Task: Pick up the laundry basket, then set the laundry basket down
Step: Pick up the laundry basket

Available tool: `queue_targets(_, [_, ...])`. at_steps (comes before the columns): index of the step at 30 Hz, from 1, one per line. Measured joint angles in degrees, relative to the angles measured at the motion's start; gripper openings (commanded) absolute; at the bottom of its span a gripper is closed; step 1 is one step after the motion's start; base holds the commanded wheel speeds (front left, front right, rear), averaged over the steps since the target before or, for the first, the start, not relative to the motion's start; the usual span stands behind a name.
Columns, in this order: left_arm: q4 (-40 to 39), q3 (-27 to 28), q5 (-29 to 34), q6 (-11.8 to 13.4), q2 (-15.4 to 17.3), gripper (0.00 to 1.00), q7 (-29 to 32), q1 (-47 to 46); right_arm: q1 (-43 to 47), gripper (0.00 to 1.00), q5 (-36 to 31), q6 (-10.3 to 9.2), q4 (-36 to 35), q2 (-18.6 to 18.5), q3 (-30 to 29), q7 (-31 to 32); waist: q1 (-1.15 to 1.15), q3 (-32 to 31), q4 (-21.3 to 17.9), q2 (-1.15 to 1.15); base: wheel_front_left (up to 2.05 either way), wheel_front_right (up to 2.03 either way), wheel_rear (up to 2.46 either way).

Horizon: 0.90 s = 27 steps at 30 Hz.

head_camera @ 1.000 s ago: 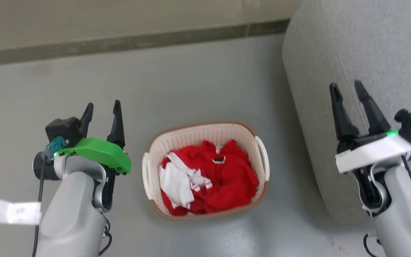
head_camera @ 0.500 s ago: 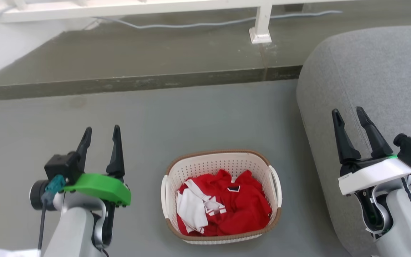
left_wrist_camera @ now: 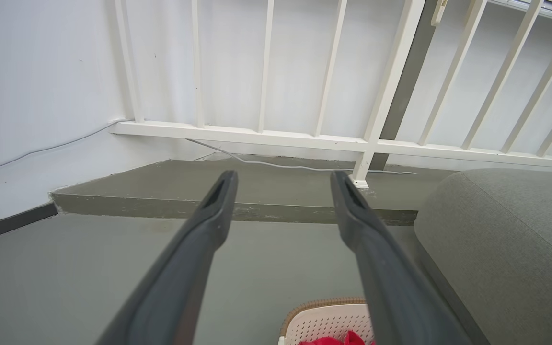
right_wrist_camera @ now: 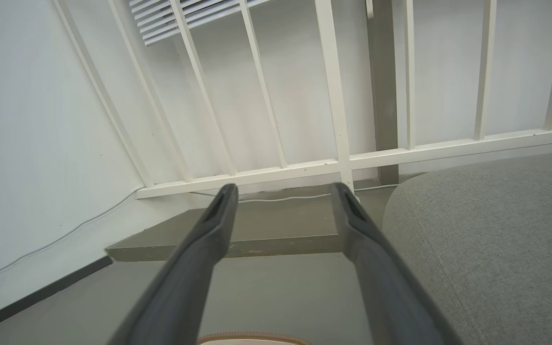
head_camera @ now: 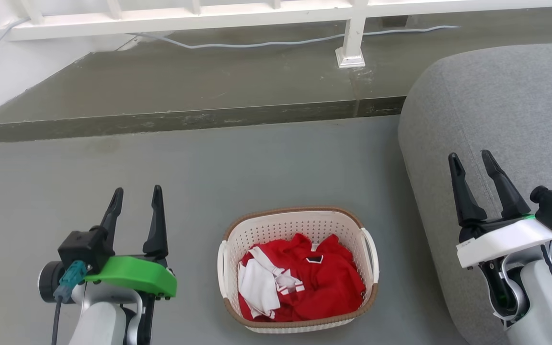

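My gripper will lift the laundry basket, and the red and white clothes [head_camera: 308, 277] will come along in place because they lie well below the brown rim [head_camera: 294, 210].
The laundry basket [head_camera: 300, 225], cream-white and perforated with a brown rim and white side handles, stands on the grey floor at the bottom middle of the head view, holding red and white clothes [head_camera: 300, 280]. My left gripper [head_camera: 136, 191] hovers open to the basket's left, well apart from it. On the other side, over the sofa's edge, my right gripper [head_camera: 470, 158] is open too. The left wrist view catches the basket's rim [left_wrist_camera: 324, 306] at its bottom edge below that open gripper [left_wrist_camera: 283, 179]. The right wrist view has a sliver of rim [right_wrist_camera: 252, 339] under its open gripper [right_wrist_camera: 281, 191].
A grey sofa [head_camera: 496, 120] fills the right side, close to the basket. A raised concrete step [head_camera: 185, 120] runs across the back, with a white railing [head_camera: 352, 33] and a cable [head_camera: 266, 44] on it. A white wall [left_wrist_camera: 27, 86] stands at the left.
The head camera has tilted up, so the basket and both grippers sit lower in view and the railing shows. Both grippers stay open and apart from the basket.
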Motion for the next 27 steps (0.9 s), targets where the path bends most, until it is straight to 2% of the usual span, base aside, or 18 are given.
queue_targets(27, [-4.67, -0.34, -0.02, 0.38, 0.07, 1.0, 0.0, 4.1, 1.11, 1.0, -0.98, 0.0, -0.62, 0.68, 0.04, 0.0, 0.0, 0.76, -1.14, 0.0, 0.0, 0.0, 0.0])
